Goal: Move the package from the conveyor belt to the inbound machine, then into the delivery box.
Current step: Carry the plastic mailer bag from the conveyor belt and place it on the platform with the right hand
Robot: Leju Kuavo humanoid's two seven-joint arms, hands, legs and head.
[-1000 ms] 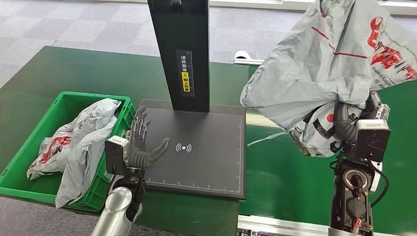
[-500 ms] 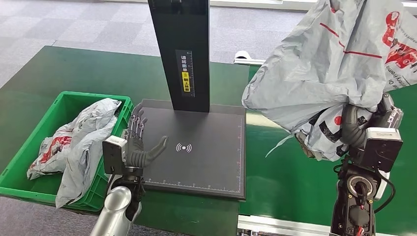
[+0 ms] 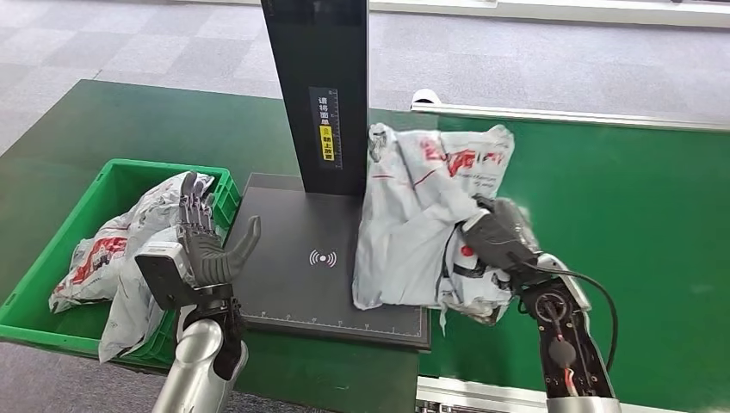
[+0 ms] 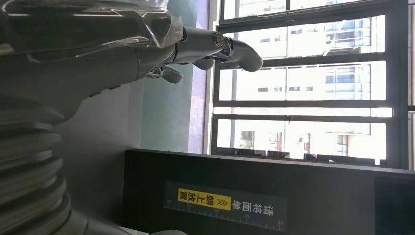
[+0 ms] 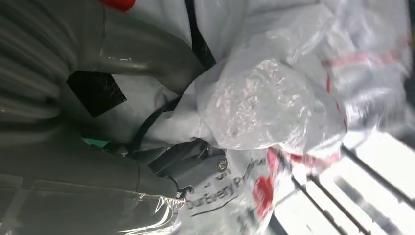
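Note:
The grey package [image 3: 409, 245] will buckle into deep folds and its lower end will hang down when I lift it, because loose creases [image 3: 437, 196] run across the slack plastic.
A crumpled grey mailer package [image 3: 422, 215] with red print lies across the right edge of the black inbound machine's platform [image 3: 301, 275] and onto the green belt [image 3: 620, 215]. My right hand [image 3: 495, 237] grips its lower right part; up close the same grey package [image 5: 274, 107] bunches around my right hand [image 5: 161, 166]. My left hand [image 3: 207, 245] stands upright, fingers spread and holding nothing, at the platform's left edge beside the green delivery box [image 3: 34, 301]. From the wrist, the left hand [image 4: 161, 44] reaches toward the machine's black post [image 4: 274, 196].
The machine's black post [image 3: 318, 95] with a yellow label rises at the back of the platform. The green box holds other grey packages [image 3: 129, 249]. A white rail [image 3: 568, 116] edges the belt's far side, with grey floor tiles beyond.
My right arm has swung down and left, bringing the package from high near the camera onto the platform's right edge. My left hand has shifted slightly left and up.

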